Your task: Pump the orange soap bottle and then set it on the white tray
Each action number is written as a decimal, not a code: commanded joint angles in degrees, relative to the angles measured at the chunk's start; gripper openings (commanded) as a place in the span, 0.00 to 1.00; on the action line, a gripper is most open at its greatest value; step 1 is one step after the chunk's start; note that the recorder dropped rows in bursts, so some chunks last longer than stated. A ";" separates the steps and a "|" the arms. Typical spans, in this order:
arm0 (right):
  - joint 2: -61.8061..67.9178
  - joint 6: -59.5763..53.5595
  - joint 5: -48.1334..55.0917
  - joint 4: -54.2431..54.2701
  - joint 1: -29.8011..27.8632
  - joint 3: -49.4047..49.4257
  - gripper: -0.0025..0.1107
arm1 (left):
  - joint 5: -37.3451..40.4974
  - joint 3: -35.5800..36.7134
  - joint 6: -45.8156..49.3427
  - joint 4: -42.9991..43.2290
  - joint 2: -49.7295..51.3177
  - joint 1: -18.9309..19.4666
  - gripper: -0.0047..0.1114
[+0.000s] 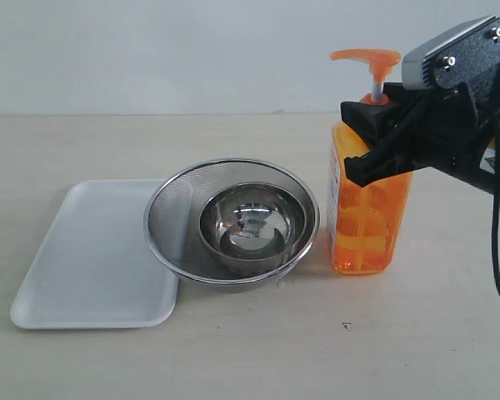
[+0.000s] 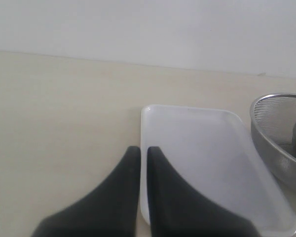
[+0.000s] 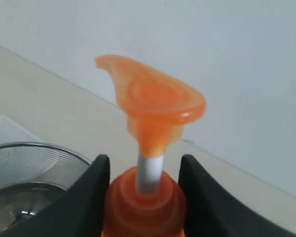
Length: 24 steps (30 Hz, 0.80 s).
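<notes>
I need to open my right gripper, move it down and put its fingers on either side of the bottle's wide body [image 1: 363, 223], because the gripper is pinching the orange soap bottle high at its narrow collar [image 3: 145, 200].
The orange soap bottle [image 1: 362, 225] stands upright on the table, right of the strainer, with its pump head [image 1: 365, 57] raised on the white stem. My right gripper [image 1: 354, 142] comes in from the right and is shut on the bottle's orange collar, just below the stem. The right wrist view shows a black finger pressed to each side of that collar [image 3: 144, 207], and the pump head [image 3: 153, 106] rises above my right gripper [image 3: 145, 159]. The white tray [image 1: 92, 258] lies flat at the left. My left gripper [image 2: 139, 149] is shut and empty, held back short of the tray, out of the exterior view.
A round steel mesh strainer [image 1: 171, 221] sits between tray and bottle, overlapping the tray's right edge, with a steel bowl [image 1: 252, 225] inside it. The strainer's rim [image 2: 271, 123] also shows in the left wrist view. A pale wall closes off the back of the table.
</notes>
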 commanded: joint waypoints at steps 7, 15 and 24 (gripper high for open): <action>0.89 -0.84 8.56 0.50 -0.03 1.27 0.08 | -0.14 0.17 -0.32 -0.63 -0.06 0.16 0.08; 0.89 -3.43 9.26 5.79 -0.03 1.27 0.54 | -0.14 0.17 -0.32 -0.63 -0.06 0.16 0.08; -3.99 -8.63 9.33 15.44 -0.03 1.27 0.54 | -0.14 0.17 -0.32 -0.63 -0.06 0.16 0.08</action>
